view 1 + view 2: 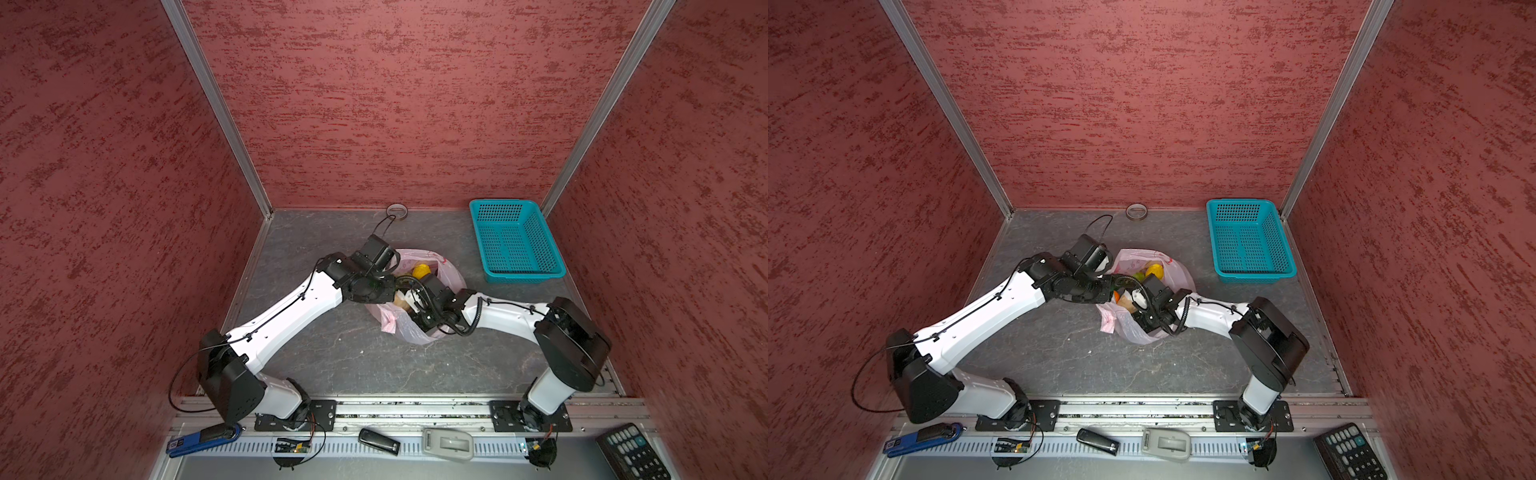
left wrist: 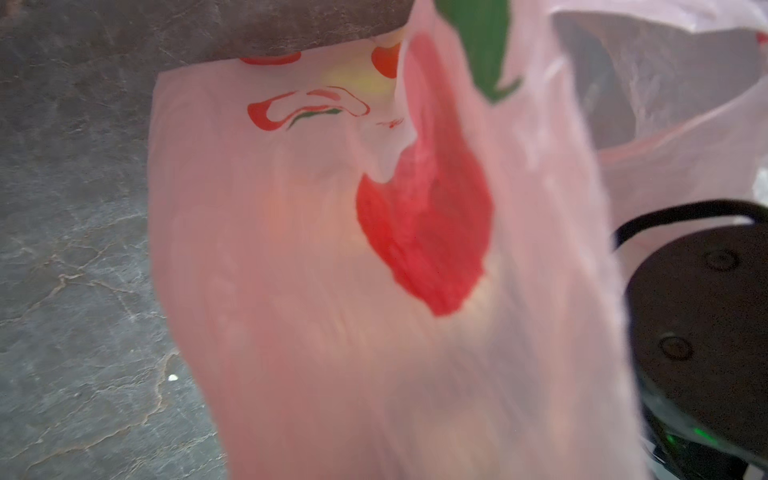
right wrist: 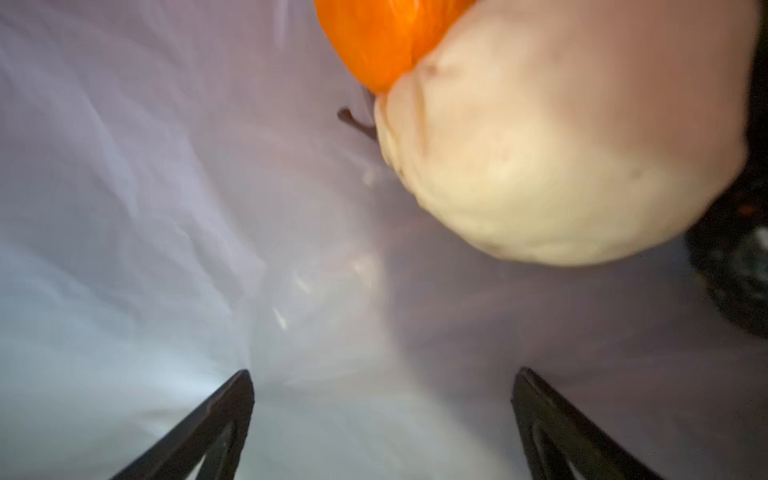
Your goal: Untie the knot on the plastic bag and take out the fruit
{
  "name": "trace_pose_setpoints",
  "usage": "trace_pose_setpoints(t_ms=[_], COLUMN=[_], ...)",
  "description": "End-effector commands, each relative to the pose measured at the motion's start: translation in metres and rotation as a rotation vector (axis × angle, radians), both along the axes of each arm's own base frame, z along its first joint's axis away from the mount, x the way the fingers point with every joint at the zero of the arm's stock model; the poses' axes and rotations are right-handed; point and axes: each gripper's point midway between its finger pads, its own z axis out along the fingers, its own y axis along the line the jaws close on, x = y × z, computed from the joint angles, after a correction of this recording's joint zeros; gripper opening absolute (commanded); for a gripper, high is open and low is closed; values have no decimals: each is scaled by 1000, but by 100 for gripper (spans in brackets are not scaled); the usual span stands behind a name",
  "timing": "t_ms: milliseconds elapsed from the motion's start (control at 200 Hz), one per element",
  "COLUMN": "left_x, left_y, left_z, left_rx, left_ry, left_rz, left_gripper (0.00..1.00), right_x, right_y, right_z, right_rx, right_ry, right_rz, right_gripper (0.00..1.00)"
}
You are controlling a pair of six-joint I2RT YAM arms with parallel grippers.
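Next, my right gripper backs up and takes the black fruit (image 3: pixel 734 260), because its open fingers face the bag's plastic (image 3: pixel 384 376) and the black fruit is off to one side.
The pale pink plastic bag (image 1: pixel 415 332) (image 1: pixel 1133 330) lies mid-table with its mouth open; the knot is out of view. Fruit shows inside: a yellow one (image 1: pixel 423 272) (image 1: pixel 1155 270) and a green one (image 1: pixel 1139 275). My left gripper (image 1: pixel 392 284) is at the bag's left rim, its jaws hidden behind the red-printed plastic (image 2: pixel 332 291) that stretches away from them. My right gripper (image 3: pixel 382 382) is open inside the bag with nothing between its fingers. Ahead of it and to one side lie a beige fruit (image 3: pixel 561 166) and an orange fruit (image 3: pixel 382 37).
A teal perforated basket (image 1: pixel 515 245) (image 1: pixel 1250 241) stands at the back right. A tape roll (image 1: pixel 397 210) lies against the back wall. Red walls close in three sides. The right arm's black wrist (image 2: pixel 698 332) sits close beside the held plastic.
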Motion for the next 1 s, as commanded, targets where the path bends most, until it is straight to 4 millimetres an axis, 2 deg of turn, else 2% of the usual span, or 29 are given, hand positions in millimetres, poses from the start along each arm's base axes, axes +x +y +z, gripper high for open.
trace_pose_setpoints(t_ms=[0, 190, 316, 396, 461, 581, 651, 721, 857, 992], left_x=[-4, -21, -29, -34, -39, -45, -43, -40, -30, -26], left_y=[10, 13, 13, 11, 12, 12, 11, 9, 3, -12], left_z=[-7, -19, -28, -33, -37, -41, -42, -39, -30, -27], left_rx=[92, 143, 181, 191, 208, 214, 213, 211, 190, 119], left_ry=[18, 44, 37, 23, 8, -22, -38, -58, -96, -103], left_rz=[13, -2, -17, -26, -22, -7, 6, 11, 20, 6], left_gripper=[0, 0, 0, 0, 0, 0, 0, 0, 0, 0], right_x=[3, 38, 70, 97, 118, 139, 143, 138, 116, 93], right_y=[8, 11, 1, -20, -44, -85, -92, -83, -68, -75], right_z=[6, 33, 44, 42, 41, 40, 34, 34, 38, 37], right_rx=[24, 67, 45, -38, -134, -283, -298, -269, -183, -190], right_ry=[-32, -59, -92, -152, -231, -339, -331, -314, -240, -180], right_rz=[34, -82, -211, -342, -456, -587, -582, -517, -427, -401], right_gripper=[98, 98, 98, 98, 98, 98, 98, 98, 98, 98])
